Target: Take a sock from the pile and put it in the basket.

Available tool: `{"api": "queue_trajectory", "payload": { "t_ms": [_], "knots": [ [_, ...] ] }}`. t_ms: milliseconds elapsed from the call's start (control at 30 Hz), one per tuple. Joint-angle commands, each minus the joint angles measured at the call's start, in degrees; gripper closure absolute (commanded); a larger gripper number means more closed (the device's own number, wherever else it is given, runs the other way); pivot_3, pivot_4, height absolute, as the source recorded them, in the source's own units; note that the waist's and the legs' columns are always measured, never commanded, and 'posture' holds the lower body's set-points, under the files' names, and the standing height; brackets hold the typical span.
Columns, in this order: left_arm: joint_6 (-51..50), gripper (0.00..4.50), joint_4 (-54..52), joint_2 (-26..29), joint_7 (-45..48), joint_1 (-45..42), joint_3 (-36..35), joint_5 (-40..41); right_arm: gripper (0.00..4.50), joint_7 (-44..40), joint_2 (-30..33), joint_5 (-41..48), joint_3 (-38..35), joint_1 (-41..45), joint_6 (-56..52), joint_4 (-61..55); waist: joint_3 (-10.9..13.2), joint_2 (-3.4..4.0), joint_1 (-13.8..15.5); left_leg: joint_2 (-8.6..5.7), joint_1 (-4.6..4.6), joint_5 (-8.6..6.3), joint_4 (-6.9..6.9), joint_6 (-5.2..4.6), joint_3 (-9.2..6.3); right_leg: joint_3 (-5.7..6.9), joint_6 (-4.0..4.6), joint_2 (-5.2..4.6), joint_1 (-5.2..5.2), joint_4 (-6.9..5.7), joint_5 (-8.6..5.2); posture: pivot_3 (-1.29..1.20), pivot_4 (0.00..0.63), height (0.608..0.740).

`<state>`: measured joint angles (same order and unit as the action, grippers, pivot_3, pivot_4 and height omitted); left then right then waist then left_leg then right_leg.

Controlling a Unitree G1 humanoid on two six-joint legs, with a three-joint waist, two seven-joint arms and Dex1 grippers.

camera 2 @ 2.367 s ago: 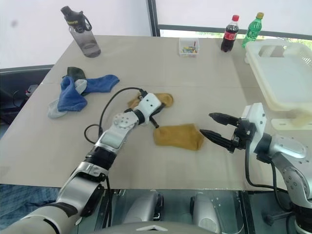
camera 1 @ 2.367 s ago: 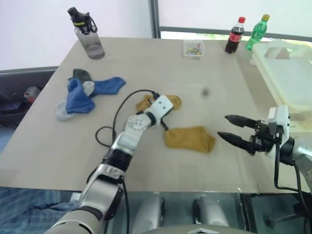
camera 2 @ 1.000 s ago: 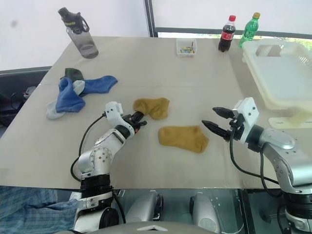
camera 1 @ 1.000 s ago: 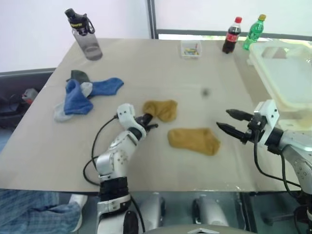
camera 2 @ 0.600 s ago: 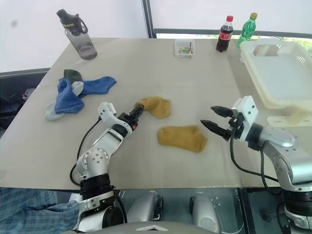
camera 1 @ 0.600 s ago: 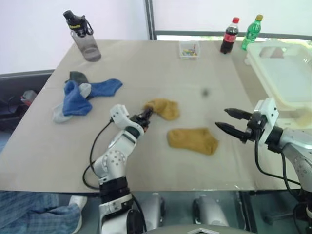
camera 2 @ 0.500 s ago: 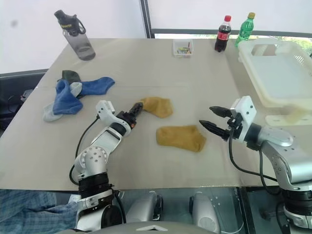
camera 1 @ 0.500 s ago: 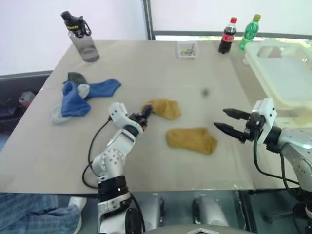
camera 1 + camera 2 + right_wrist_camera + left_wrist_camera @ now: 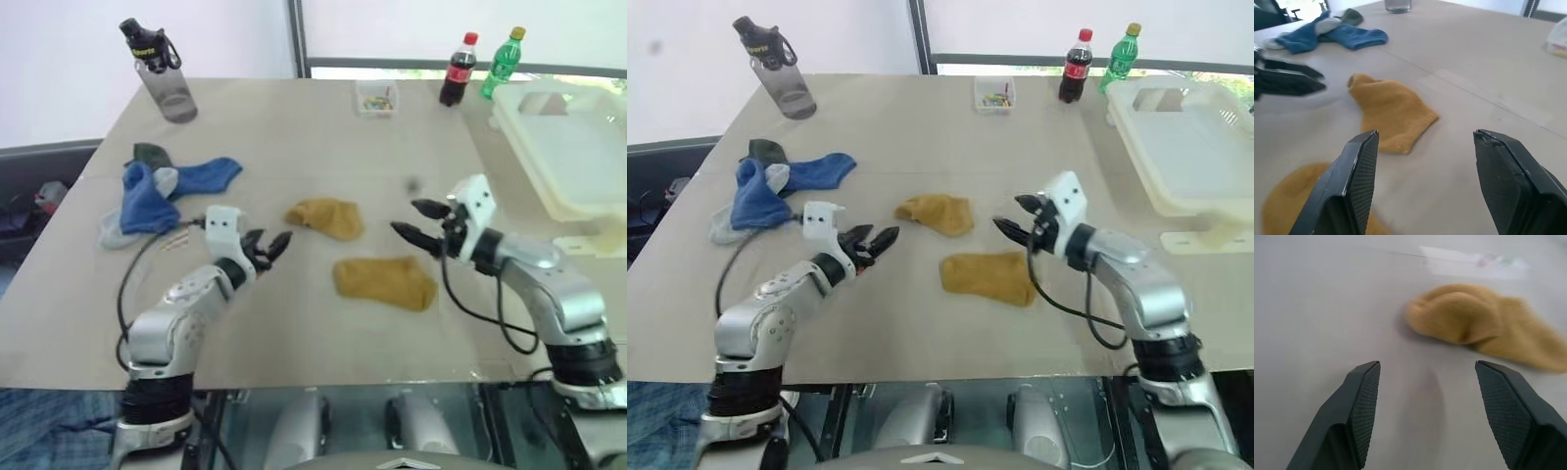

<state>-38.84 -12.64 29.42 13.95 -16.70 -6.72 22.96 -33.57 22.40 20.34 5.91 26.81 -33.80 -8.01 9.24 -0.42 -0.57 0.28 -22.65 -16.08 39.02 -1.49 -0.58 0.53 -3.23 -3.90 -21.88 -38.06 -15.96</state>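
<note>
Next, my right gripper pulls the farther mustard sock (image 9: 325, 216) straight by its cuff (image 9: 350, 224) before both grippers lay it on top, because it lies at a slant to the nearer mustard sock.
The pile (image 9: 157, 189) of blue and grey socks lies at the table's left. Two mustard socks lie mid-table, one farther (image 9: 326, 217) and one nearer (image 9: 385, 282). My left gripper (image 9: 273, 243) hovers open and empty just left of the farther mustard sock, which lies ahead of the left gripper (image 9: 1426, 366) in its wrist view. My right gripper (image 9: 406, 217) is open and empty, right of the farther sock and above the nearer one's far end. The cream basket (image 9: 578, 147) stands at the right edge with nothing showing in it.
A grey water bottle (image 9: 162, 73) stands at the far left. A small clear box (image 9: 376, 98), a cola bottle (image 9: 456, 70) and a green bottle (image 9: 502, 64) line the far edge. A black cable trails behind my left wrist.
My left gripper has let go of the farther mustard sock's tip, opened and drawn back to the left. My right gripper has swung left, in towards the two mustard socks.
</note>
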Motion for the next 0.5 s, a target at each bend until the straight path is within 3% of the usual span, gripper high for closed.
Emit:
{"api": "queue_trajectory", "payload": {
  "t_ms": [33, 267, 400, 500],
  "knots": [
    [6.9, 1.20, 2.7, 1.7, 1.6, -2.1, 1.8, -5.9, 1.31, 2.7, -2.8, -2.7, 2.4, 1.7, -0.1, 2.6, 0.0, 0.03, 0.2, 0.00, -0.02, 0.00, -0.04, 0.00, 0.00, 0.00, 0.00, -0.01, -0.02, 0.01, 0.00, 0.00, 0.150, 0.740],
    [17.2, 1.20, 10.9, 3.7, 6.9, -4.9, 6.2, -13.8, 1.31, 6.3, -7.8, -7.4, 4.8, 4.2, 0.8, 9.4, 0.0, 0.01, 0.0, -0.14, -0.43, 0.00, -0.08, -0.01, 0.16, -0.10, -0.02, -0.15, -0.45, 0.09, 0.01, 0.00, 0.150, 0.740],
    [21.2, 1.20, 14.4, 2.2, 9.0, -6.4, 7.8, -15.9, 1.31, 6.5, -8.4, -10.5, 6.0, 4.7, 2.1, 12.5, 0.0, 0.01, -0.1, -0.10, -0.72, 0.06, -0.08, 0.08, 0.17, -0.10, -0.02, -0.09, -0.86, -0.09, 0.01, 0.00, 0.150, 0.740],
    [22.7, 1.14, 16.5, 1.2, 10.1, -7.6, 8.5, -16.8, 2.28, 6.0, -8.7, -11.3, 6.1, 4.6, 2.7, 13.2, 0.0, 0.01, -0.2, -0.10, -0.76, 0.07, 0.01, 0.08, 0.18, -0.11, -0.03, -0.08, -0.90, -0.19, 0.01, 0.00, 0.150, 0.740]
  ]
}}
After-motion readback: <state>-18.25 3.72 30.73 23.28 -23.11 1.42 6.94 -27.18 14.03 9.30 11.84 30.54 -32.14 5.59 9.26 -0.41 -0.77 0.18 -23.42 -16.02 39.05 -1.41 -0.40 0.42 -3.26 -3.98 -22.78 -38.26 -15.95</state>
